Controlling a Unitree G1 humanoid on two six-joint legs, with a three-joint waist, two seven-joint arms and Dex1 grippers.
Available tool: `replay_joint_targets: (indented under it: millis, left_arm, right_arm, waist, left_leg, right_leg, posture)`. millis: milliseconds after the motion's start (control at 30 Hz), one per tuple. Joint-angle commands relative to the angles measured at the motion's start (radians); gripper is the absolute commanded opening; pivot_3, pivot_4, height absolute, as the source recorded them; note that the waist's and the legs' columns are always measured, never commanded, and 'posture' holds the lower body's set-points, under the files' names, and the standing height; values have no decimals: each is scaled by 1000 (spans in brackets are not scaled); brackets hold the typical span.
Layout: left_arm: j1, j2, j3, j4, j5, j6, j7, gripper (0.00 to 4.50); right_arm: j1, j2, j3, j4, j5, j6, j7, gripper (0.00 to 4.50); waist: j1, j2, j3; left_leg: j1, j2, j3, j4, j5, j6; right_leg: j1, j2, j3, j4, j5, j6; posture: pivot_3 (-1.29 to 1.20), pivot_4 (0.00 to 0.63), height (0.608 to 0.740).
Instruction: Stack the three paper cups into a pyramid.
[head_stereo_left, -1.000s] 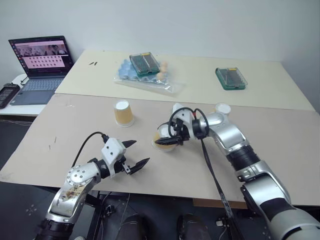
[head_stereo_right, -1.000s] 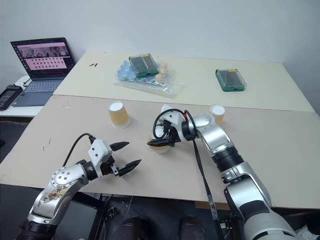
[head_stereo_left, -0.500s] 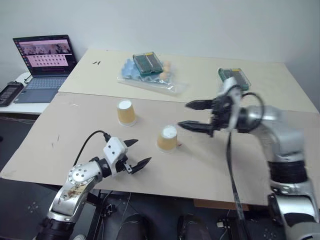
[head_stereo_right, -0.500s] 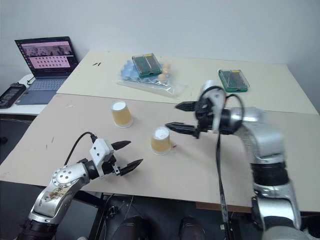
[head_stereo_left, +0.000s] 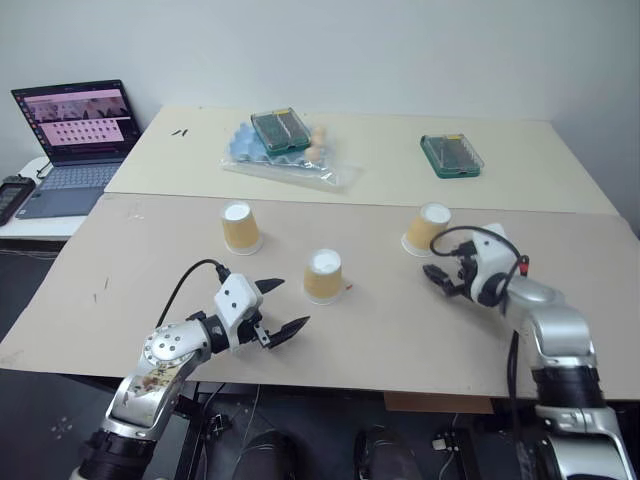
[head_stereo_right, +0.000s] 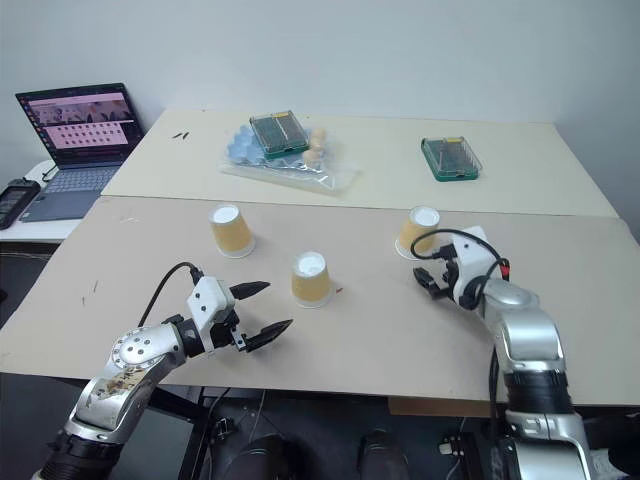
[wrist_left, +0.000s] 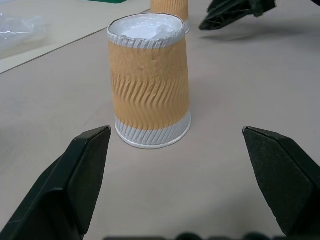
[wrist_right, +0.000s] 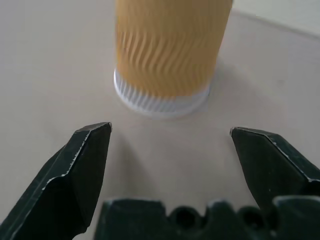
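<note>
I keep moving my right gripper forward until its fingers are around the cup's body (head_stereo_left: 421, 233), as the cup ahead (wrist_right: 165, 65) stands alone, centred in front of the open fingers.
Three tan paper cups stand upside down and apart on the table: a left cup (head_stereo_left: 240, 227), a middle cup (head_stereo_left: 323, 276) and a right cup (head_stereo_left: 427, 229). My left gripper (head_stereo_left: 286, 307) hovers open just left of the middle cup (wrist_left: 150, 80), pointing at it, with nothing between its fingers. My right gripper (head_stereo_left: 438, 280) is open and low over the table, close in front of the right cup (wrist_right: 170, 50), apart from it. In the left wrist view the right gripper's fingers (wrist_left: 235, 10) show beyond the middle cup, beside the right cup (wrist_left: 170, 6).
On the far table lie two green boxes (head_stereo_left: 280, 130) (head_stereo_left: 450, 155) with clear lids, the first on a blue tray in a clear plastic bag (head_stereo_left: 300, 165). A laptop (head_stereo_left: 70, 125) stands open at the far left, with a phone (head_stereo_left: 8, 197) near it.
My right gripper let go of the middle cup, opened, and swung right to the right cup. The middle cup stays standing. The left gripper has kept its place.
</note>
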Motion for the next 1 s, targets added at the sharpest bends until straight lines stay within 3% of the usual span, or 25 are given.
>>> replay_joint_targets:
  millis: [33,400,933,1000]
  left_arm:
    - [-12,11,22,-53,-10,-10,-9,4500]
    - [-11,37,39,-124,-40,28,-14,4500]
    - [5,58,47,-167,-51,44,-14,4500]
    - [7,60,48,-170,-52,46,-13,4500]
  right_arm:
    - [-74,4,-29,62,-15,-79,-33,4484]
    - [-223,32,-16,252,-25,-189,-49,4484]
    - [-373,86,-94,542,12,-345,-94,4484]
    - [-374,88,-88,539,8,-356,-86,3985]
  waist:
    - [4,0,0]
    - [-3,0,0]
    - [-2,1,1]
    - [-2,2,1]
  left_leg:
    - [0,0,0,0,0,0]
    - [-1,-1,1,0,-1,1]
    - [-1,-1,1,-1,-1,1]
    - [-1,-1,1,-1,-1,1]
  right_leg:
    - [0,0,0,-1,0,0]
    - [0,0,0,-2,-2,2]
    - [0,0,0,-2,-2,2]
    - [0,0,0,-2,-2,2]
  posture:
    - [0,150,706]
    - [0,150,706]
    - [0,150,706]
    - [0,150,706]
